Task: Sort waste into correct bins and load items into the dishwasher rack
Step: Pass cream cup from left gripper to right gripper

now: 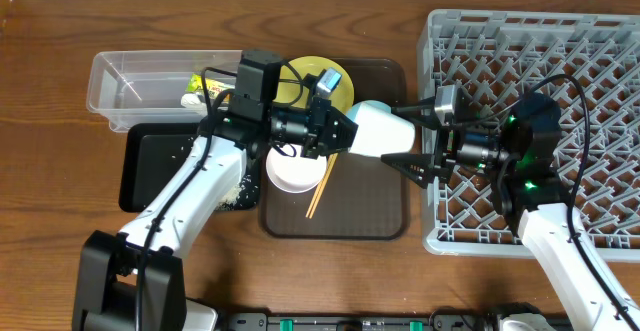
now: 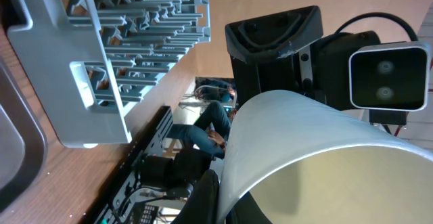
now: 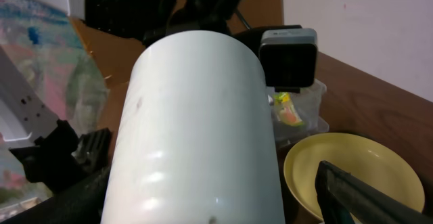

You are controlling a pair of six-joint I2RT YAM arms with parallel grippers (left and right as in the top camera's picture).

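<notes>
My left gripper has the cream cup by its rim (image 1: 358, 131), short of the rack. So my right gripper should grab the cup's base (image 1: 407, 137) and load the cup.
The cream cup (image 1: 380, 131) lies on its side in the air over the brown serving tray, between both arms. My left gripper (image 1: 340, 133) is shut on its rim (image 2: 304, 136), one finger outside and one inside (image 2: 223, 207). My right gripper (image 1: 412, 139) is open, its fingers on either side of the cup's base (image 3: 196, 129) with a gap on one side. The yellow plate (image 1: 305, 76), the white bowl (image 1: 293, 171) and the chopsticks (image 1: 320, 186) sit on the tray. The grey rack (image 1: 560, 71) stands at the right. The light blue bowl is not clearly in view.
The clear container (image 1: 130, 81) at the back left holds the yellow-green wrapper (image 1: 205, 83) and a white scrap (image 1: 190, 101). The black tray (image 1: 150, 166) lies in front of it, with rice grains (image 1: 235, 191) at its right edge. The brown serving tray (image 1: 370, 211) lies in the middle.
</notes>
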